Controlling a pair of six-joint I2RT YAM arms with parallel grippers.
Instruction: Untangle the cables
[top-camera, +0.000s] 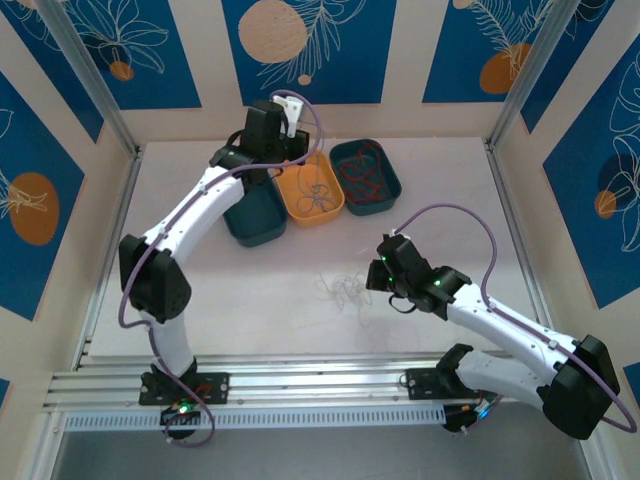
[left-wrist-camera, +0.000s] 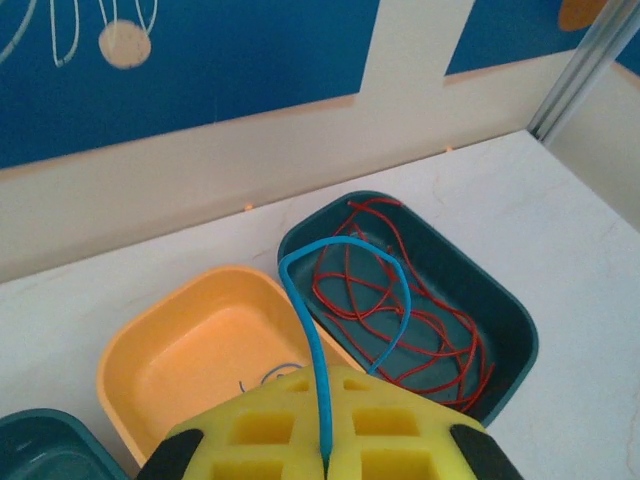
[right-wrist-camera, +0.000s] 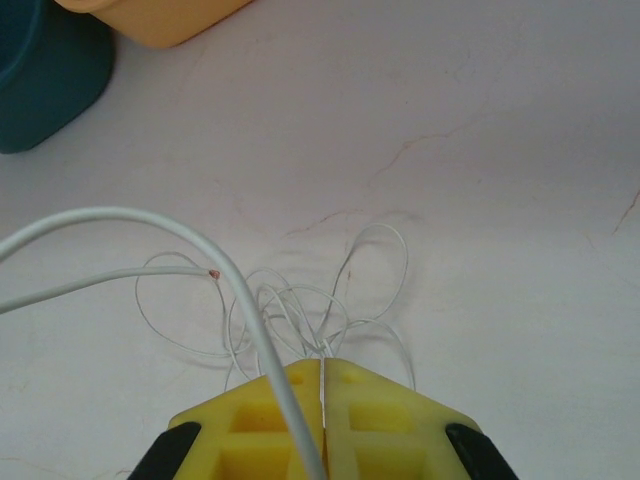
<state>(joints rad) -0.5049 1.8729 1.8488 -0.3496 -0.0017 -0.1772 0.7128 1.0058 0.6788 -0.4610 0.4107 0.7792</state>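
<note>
The blue wire's lower coils (top-camera: 318, 199) lie inside the orange bin, so the robot's left gripper should keep lowering the held part toward the bin (top-camera: 300, 187), then let go while the fingers are still above the bin's rim.
A blue wire (left-wrist-camera: 312, 330) rises in a loop from between the yellow pads (left-wrist-camera: 400, 430) of my left gripper (left-wrist-camera: 326, 440), which is shut on it above the bins. That gripper (top-camera: 283, 140) hangs over the back of the table. Several red wires (left-wrist-camera: 400, 310) lie in the teal bin (left-wrist-camera: 515, 320). A bit of blue-grey wire (left-wrist-camera: 265, 375) lies in the orange bin (left-wrist-camera: 160, 340). A loose tangle of white wires (right-wrist-camera: 300, 305) lies on the table (top-camera: 345, 290). My right gripper (right-wrist-camera: 323, 400) is shut on a white wire (right-wrist-camera: 235, 290) at the tangle's near edge.
Three bins stand in a row at the back: a dark teal one (top-camera: 255, 215), the orange one (top-camera: 312, 195) and the teal one (top-camera: 365, 178). Low walls and metal posts (top-camera: 515, 95) edge the white table (top-camera: 250, 300).
</note>
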